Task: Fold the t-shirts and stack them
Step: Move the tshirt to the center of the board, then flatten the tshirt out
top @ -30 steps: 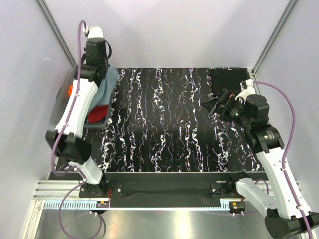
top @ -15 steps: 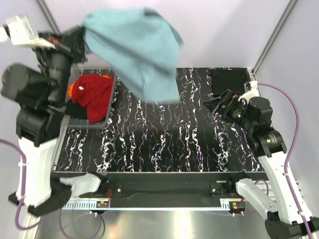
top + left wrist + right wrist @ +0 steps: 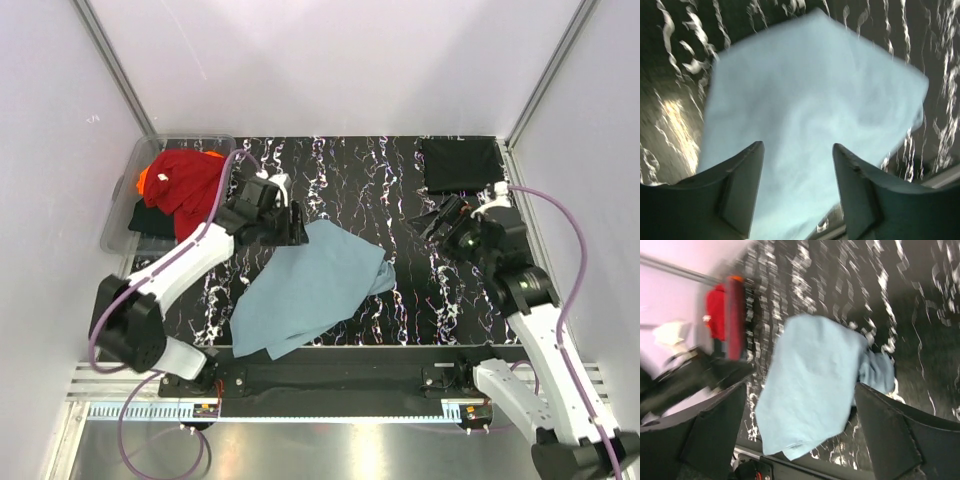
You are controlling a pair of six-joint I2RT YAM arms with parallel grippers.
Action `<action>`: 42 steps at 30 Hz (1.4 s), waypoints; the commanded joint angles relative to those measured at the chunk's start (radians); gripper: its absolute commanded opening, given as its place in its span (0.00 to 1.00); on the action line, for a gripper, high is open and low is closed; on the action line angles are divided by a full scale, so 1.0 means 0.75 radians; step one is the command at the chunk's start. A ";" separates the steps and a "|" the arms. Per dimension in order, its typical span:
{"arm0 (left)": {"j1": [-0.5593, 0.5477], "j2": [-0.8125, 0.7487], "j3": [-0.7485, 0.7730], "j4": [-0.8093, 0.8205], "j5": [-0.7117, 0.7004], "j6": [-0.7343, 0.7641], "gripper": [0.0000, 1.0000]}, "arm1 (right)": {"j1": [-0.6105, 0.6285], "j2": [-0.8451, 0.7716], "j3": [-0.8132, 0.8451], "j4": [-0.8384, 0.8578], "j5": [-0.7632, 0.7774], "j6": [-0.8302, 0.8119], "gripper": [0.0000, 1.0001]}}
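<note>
The teal-blue t-shirt is crumpled, with one edge (image 3: 383,277) bunched under. My left gripper should first pinch its middle, close to the near edge, and then both grippers should lift and stretch the t-shirt.
A dusty teal-blue t-shirt (image 3: 310,285) lies crumpled on the black marbled table (image 3: 400,180), reaching toward the front edge. My left gripper (image 3: 292,226) hovers at its far left edge. In the left wrist view its jaws stand open over the teal cloth (image 3: 810,95) with nothing between them (image 3: 797,146). My right gripper (image 3: 436,218) is open to the right of the shirt, pointing at it; the right wrist view shows the teal shirt (image 3: 810,385) past its spread fingers (image 3: 800,389). A folded black t-shirt (image 3: 458,163) lies at the back right.
A clear plastic tub (image 3: 120,215) at the back left holds a red t-shirt (image 3: 185,182), an orange one (image 3: 144,181) and a black one (image 3: 150,218). White walls enclose the table on three sides. A metal rail (image 3: 330,385) runs along the front.
The left arm lifted the teal t-shirt out of the tub, swung it high over the table, came down and opened. The shirt now lies on the table. The right gripper shifted slightly left.
</note>
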 commanded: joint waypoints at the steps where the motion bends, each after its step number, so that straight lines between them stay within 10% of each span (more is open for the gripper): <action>1: -0.071 -0.250 0.022 0.019 -0.048 0.044 0.68 | 0.007 0.099 -0.094 0.016 0.043 0.125 0.93; 13: -0.379 -0.392 -0.457 0.005 -0.166 -0.127 0.75 | 0.011 0.465 -0.452 0.453 -0.094 0.436 0.79; 22: -0.549 -0.067 -0.469 0.040 -0.324 -0.183 0.75 | 0.072 0.698 -0.497 0.682 -0.092 0.480 0.76; 26: -0.555 0.023 -0.402 0.044 -0.330 -0.189 0.48 | 0.099 0.784 -0.487 0.717 -0.103 0.484 0.73; 27: -0.557 0.027 -0.391 0.042 -0.332 -0.189 0.25 | 0.099 0.794 -0.485 0.717 -0.092 0.480 0.64; 30: -0.553 0.005 -0.334 0.038 -0.324 -0.199 0.03 | 0.099 0.796 -0.476 0.717 -0.043 0.451 0.41; 34: -0.553 -0.024 -0.057 -0.107 -0.393 -0.132 0.00 | 0.068 0.717 -0.379 0.632 0.014 0.347 0.04; 42: -0.502 -0.136 0.459 -0.518 -0.668 0.012 0.00 | -0.051 0.385 0.216 -0.039 0.459 -0.013 0.00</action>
